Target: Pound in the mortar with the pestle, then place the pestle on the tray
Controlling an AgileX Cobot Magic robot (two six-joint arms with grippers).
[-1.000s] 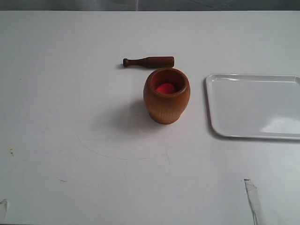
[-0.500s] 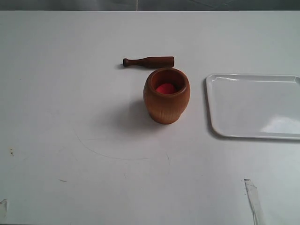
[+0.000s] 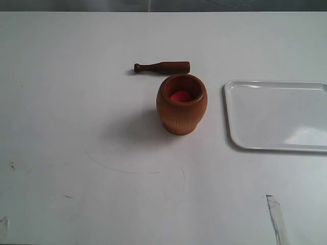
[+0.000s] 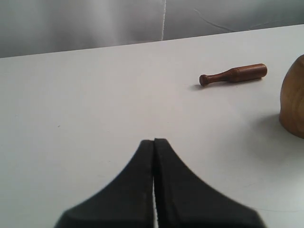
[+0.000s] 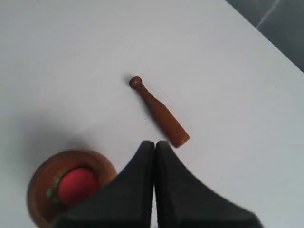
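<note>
My right gripper should keep moving toward the neck by the knob until the fingers close there, because the pestle's thin handle lies clear of the mortar.
The light brown mortar stands upright mid-table with a red ball inside. The dark pestle lies flat just behind it, knob to the left, touching nothing. The white tray lies to the mortar's right with nothing on it. Neither gripper shows in the exterior view. My left gripper is shut with nothing in it, low over bare table, well short of the pestle and mortar. My right gripper is shut with nothing in it, looking down from above beside the pestle's thick end and the mortar's rim.
The white table carries faint scratch marks and a pale strip near the front right. The table's far edge meets a grey backdrop. The ball has small green flecks beside it.
A small pale shape at the exterior view's bottom left corner has not changed. Mortar, pestle and tray have not moved.
</note>
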